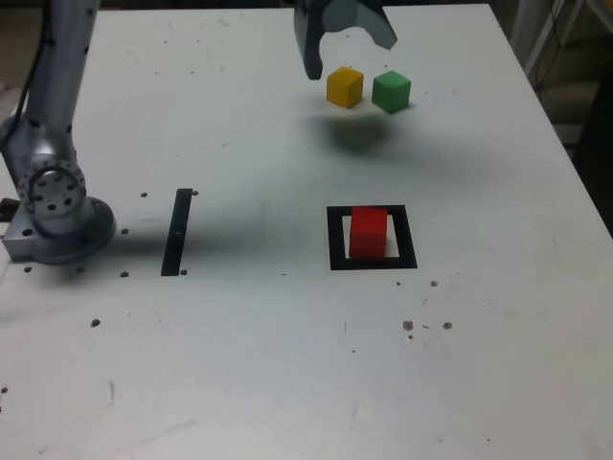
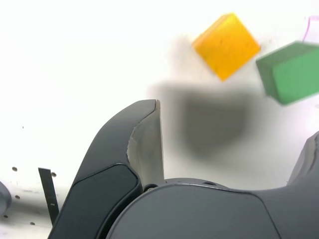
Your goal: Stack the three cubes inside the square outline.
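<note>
Next, I turn my gripper square to the yellow cube's sides (image 2: 209, 61) before I lower it, because I see the yellow cube crooked (image 2: 227, 47) to my open fingers and close to the green cube.
A red cube (image 1: 368, 233) stands inside the square outline (image 1: 373, 238), right of the table's middle in the exterior view. At the far side, the yellow cube (image 1: 345, 86) and the green cube (image 1: 391, 91) sit close beside each other. My gripper (image 1: 350, 48) hangs open above and just behind the yellow cube, holding nothing, its shadow falling in front of the two cubes. The wrist view shows the yellow cube (image 2: 227, 46) and the green cube (image 2: 290, 72) ahead of the open gripper (image 2: 234, 129), with its fingers (image 2: 147, 144) spread wide.
A thin black strip (image 1: 177, 231) lies on the white table (image 1: 239, 364), left of the outline in the exterior view. The arm's grey base (image 1: 53, 206) stands at the left edge. Small dark specks dot the surface.
</note>
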Controlling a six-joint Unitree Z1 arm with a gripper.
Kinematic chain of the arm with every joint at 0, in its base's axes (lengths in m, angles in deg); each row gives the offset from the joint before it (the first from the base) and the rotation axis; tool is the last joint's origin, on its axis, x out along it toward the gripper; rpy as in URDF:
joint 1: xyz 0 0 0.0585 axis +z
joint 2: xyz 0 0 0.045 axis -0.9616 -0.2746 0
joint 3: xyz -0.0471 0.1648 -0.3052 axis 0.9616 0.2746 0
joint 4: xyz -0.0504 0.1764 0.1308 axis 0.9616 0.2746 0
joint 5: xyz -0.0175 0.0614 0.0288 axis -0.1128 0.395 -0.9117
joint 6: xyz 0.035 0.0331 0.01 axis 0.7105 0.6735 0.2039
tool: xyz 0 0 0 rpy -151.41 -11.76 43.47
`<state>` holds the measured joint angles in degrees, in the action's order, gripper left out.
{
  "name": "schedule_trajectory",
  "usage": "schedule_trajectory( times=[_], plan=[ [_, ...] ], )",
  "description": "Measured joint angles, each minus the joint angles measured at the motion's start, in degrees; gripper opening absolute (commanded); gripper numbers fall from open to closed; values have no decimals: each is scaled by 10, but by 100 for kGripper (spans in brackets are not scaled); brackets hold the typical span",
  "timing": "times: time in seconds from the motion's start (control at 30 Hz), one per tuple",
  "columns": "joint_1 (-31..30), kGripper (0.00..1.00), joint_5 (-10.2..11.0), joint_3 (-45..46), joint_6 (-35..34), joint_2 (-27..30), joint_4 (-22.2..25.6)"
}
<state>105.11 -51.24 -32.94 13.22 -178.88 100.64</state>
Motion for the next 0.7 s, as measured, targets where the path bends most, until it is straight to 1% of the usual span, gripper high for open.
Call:
schedule_trajectory(
  times=[0.13, 0.43, 0.57, 0.7],
  plan=[
    [20, 99, 0, -39, 9, -28, 11],
    [41, 99, -1, -122, 17, -97, 36],
    [46, 99, -5, -144, 7, -105, 40],
    [48, 99, -13, -158, -29, -107, 51]
  ],
)
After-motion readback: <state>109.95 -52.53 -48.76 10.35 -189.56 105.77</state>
